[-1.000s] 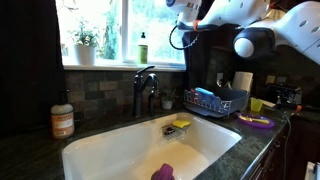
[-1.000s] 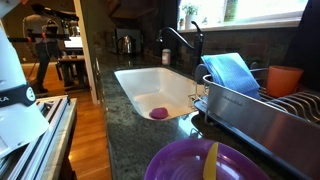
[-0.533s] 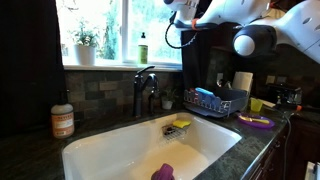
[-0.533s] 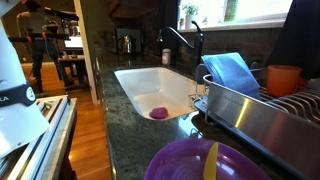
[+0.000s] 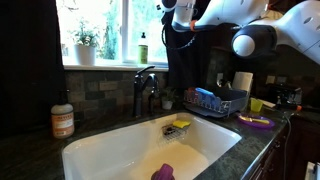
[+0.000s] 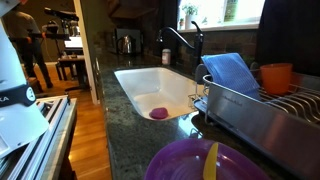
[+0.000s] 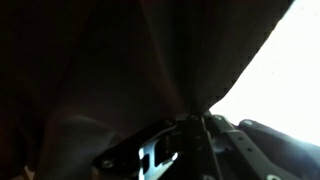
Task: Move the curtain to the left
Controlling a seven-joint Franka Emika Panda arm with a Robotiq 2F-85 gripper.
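Note:
I should keep pulling the curtain's leading edge (image 5: 170,52) across the window with my gripper's fingers shut on it until the curtain covers the green bottle (image 5: 142,50), and then let go.
The curtain (image 5: 182,65) is a dark drape with vertical folds hanging over the right part of the window, behind the dish rack. It also shows at the right edge of an exterior view (image 6: 292,35). My gripper (image 5: 181,14) is high up at the curtain's leading edge, shut on the fabric. In the wrist view the curtain (image 7: 120,60) fills most of the picture, and the gripper (image 7: 197,125) pinches a fold of it, with bright window light at the right.
A black faucet (image 5: 145,85) stands behind the white sink (image 5: 100,150). A dish rack (image 5: 215,100), a green bottle (image 5: 143,48) and a potted plant (image 5: 85,45) are near the window. A featureless dark panel (image 5: 30,60) covers the left.
My gripper has moved left along the window with the curtain in it. The curtain's edge now covers more of the window in both exterior views.

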